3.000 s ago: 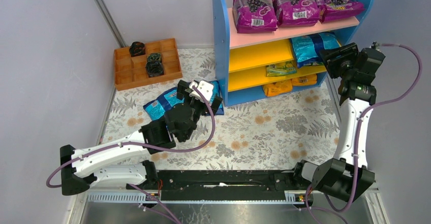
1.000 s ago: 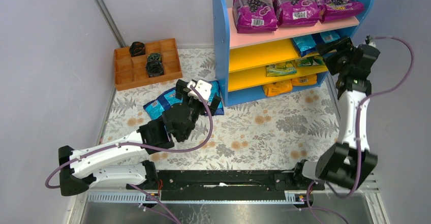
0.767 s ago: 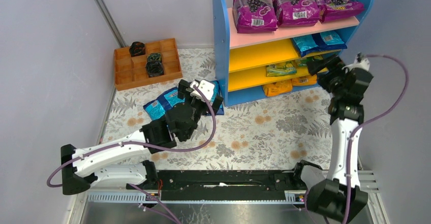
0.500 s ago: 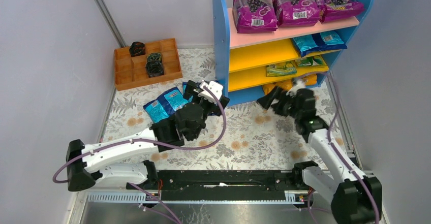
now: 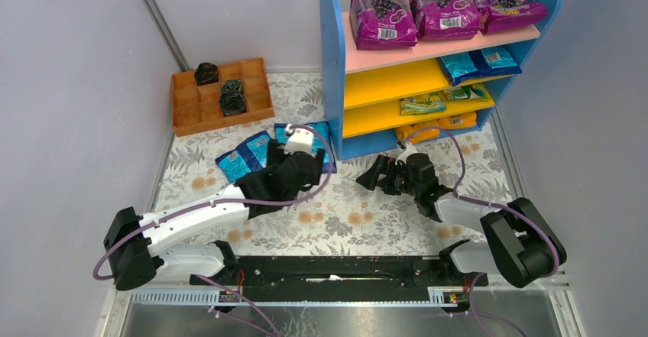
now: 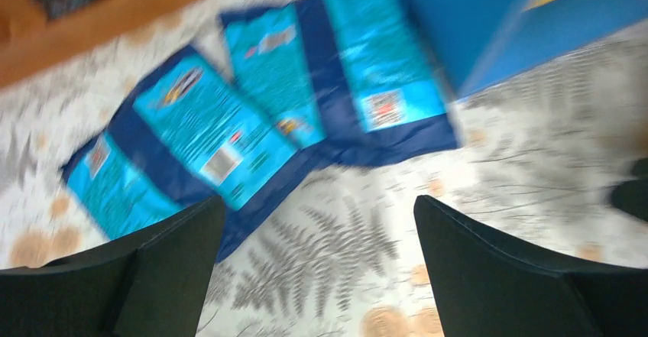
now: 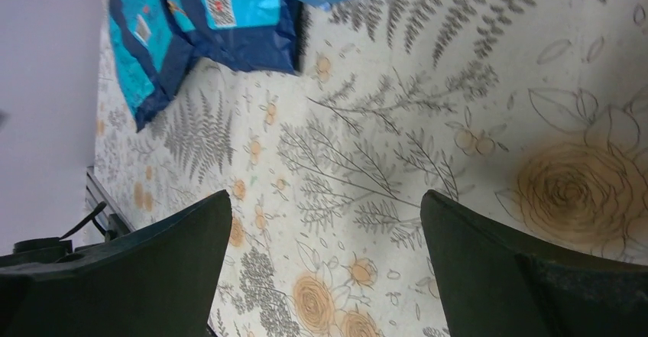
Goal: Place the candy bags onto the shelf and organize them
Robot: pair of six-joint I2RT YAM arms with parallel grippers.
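The slanted blue bag (image 5: 246,157) is a long way from my right gripper, so my left gripper should grab its end (image 5: 229,166) away from the shelf and bring it across for a handover.
Blue candy bags (image 5: 248,156) lie overlapping on the floral mat, left of the shelf (image 5: 333,69). My left gripper (image 5: 309,170) is open and empty, well above the mat, over the front of the bags. In the left wrist view the blue bags (image 6: 206,131) lie ahead of the open gripper (image 6: 321,276). My right gripper (image 5: 374,175) is open and empty, low over the mat in front of the shelf and pointing left. In the right wrist view the gripper (image 7: 325,276) is open and the blue bags (image 7: 229,16) lie far ahead. A blue bag (image 5: 477,63), green-yellow bags (image 5: 422,105) and orange bags (image 5: 416,132) lie on the shelf.
Three purple grape-print bags (image 5: 443,4) fill the pink top board. An orange compartmented tray (image 5: 183,111) with two dark items stands at the back left. Grey walls close in the left and right sides. The shelf's blue base corner (image 6: 489,24) is near the left gripper.
My right arm has swung from the shelf's right end down to the mat in front of the shelf, leaving one blue bag on the middle board. My left gripper has shifted a little to the front.
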